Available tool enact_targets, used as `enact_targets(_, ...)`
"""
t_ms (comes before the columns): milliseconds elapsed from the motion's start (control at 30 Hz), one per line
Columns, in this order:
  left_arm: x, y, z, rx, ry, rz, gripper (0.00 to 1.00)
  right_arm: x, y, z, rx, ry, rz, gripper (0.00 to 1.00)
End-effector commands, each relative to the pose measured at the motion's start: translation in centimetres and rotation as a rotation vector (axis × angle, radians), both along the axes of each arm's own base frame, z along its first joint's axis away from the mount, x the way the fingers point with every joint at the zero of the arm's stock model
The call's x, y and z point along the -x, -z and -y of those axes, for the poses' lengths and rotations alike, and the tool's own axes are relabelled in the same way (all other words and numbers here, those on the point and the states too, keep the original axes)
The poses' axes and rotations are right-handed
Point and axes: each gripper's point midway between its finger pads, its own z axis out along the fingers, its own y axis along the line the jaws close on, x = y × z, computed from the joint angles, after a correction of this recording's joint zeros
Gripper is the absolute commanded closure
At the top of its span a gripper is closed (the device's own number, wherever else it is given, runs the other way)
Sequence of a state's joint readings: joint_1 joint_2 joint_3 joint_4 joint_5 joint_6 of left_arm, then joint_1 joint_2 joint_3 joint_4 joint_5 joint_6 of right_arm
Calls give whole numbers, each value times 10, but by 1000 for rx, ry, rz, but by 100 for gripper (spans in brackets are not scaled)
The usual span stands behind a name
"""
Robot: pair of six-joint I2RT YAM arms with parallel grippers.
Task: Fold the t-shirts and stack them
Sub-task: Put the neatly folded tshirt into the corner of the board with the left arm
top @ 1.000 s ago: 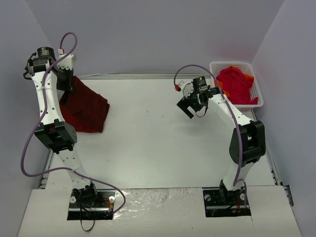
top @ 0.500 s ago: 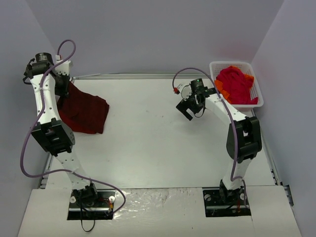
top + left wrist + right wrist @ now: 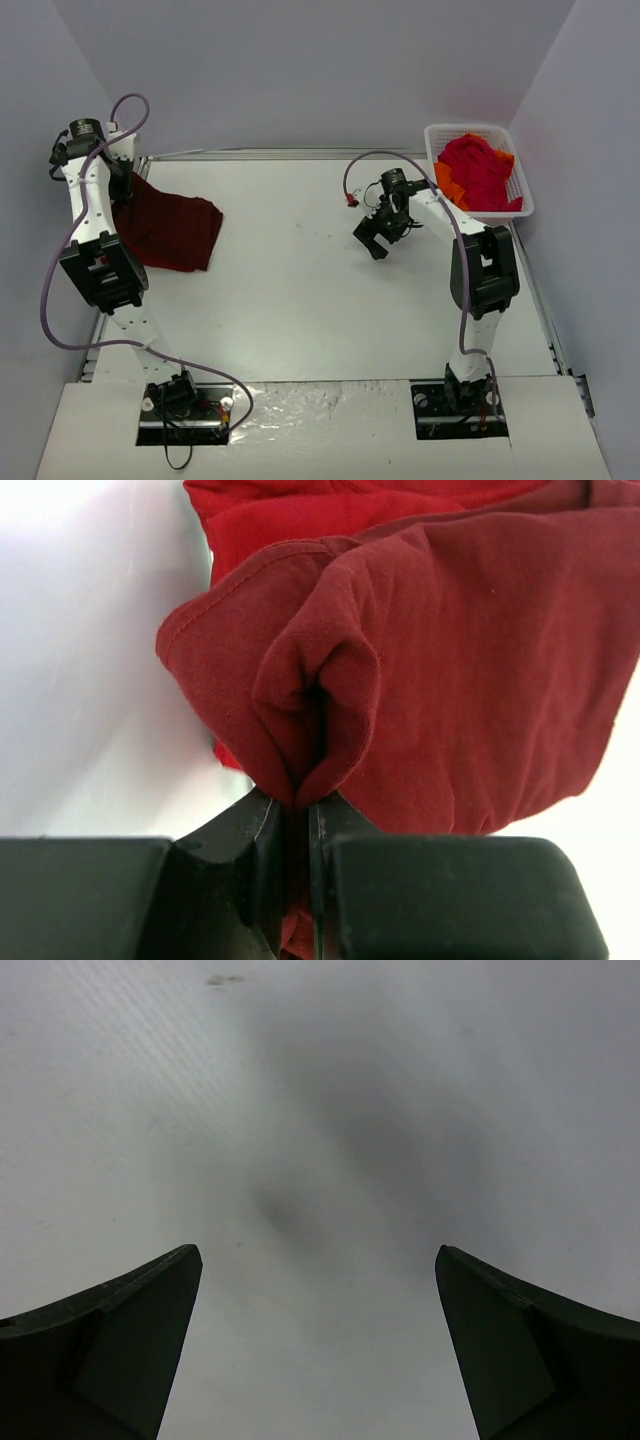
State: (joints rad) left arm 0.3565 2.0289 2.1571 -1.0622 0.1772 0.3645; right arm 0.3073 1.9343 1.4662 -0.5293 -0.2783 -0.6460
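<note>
I should go on laying the pinched fold inward with my left gripper until it rests on the stack (image 3: 145,208) before I let go, because the maroon t-shirt spreads over the red t-shirt (image 3: 270,528).
A dark maroon t-shirt (image 3: 172,228) lies bunched at the table's far left, one edge lifted toward my left gripper (image 3: 125,187). In the left wrist view that gripper (image 3: 297,805) is shut on a pinched fold of the maroon t-shirt (image 3: 440,670), and a brighter red t-shirt (image 3: 290,510) shows beneath it. More t-shirts (image 3: 478,172), red and orange, fill the white basket (image 3: 520,180) at the far right. My right gripper (image 3: 377,236) hovers over bare table left of the basket; seen from the right wrist camera, this gripper (image 3: 318,1255) is open with nothing between its fingers.
Grey walls close in on the left, back and right. The table's left edge (image 3: 100,320) runs just beside the maroon shirt. A purple cable (image 3: 365,165) loops from the right arm.
My left gripper has pulled the shirt's edge further left toward the wall. My right gripper has swung left and slightly nearer, away from the basket, still open.
</note>
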Motion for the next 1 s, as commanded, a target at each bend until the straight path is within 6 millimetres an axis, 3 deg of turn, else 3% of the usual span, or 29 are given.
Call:
enact_targets(0, -16, -3, -18, -71, -1, 54, 98, 31, -5, -19, -98, -122, -147, 0)
enact_targets(233, -31, 31, -31, -104, -15, 34, 98, 49, 19, -16, -59, -155, -273, 0)
enact_targets(367, -37, 46, -40, -137, -25, 24, 98, 61, 22, -22, -88, -204, -348, 0)
enact_targets(633, -46, 63, -65, -254, -85, 35, 96, 75, 36, -22, -62, -226, -438, 0)
enact_targets(667, -44, 69, -68, -269, -91, 24, 72, 76, 37, -22, -62, -227, -447, 0)
enact_targets(700, -45, 69, -71, -292, -99, 27, 57, 77, 38, -22, -60, -230, -451, 0)
enact_targets(767, -48, 67, -79, -341, -113, 35, 54, 78, 38, -22, -56, -233, -456, 0)
enact_targets(867, -50, 54, -88, -387, -146, 57, 34, 79, 39, -22, -55, -239, -462, 0)
enact_targets(900, -52, 40, -91, -405, -159, 85, 27, 80, 39, -23, -56, -241, -464, 0)
enact_targets(967, -50, 25, -93, -421, -172, 101, 25, 82, 38, -24, -54, -247, -465, 0)
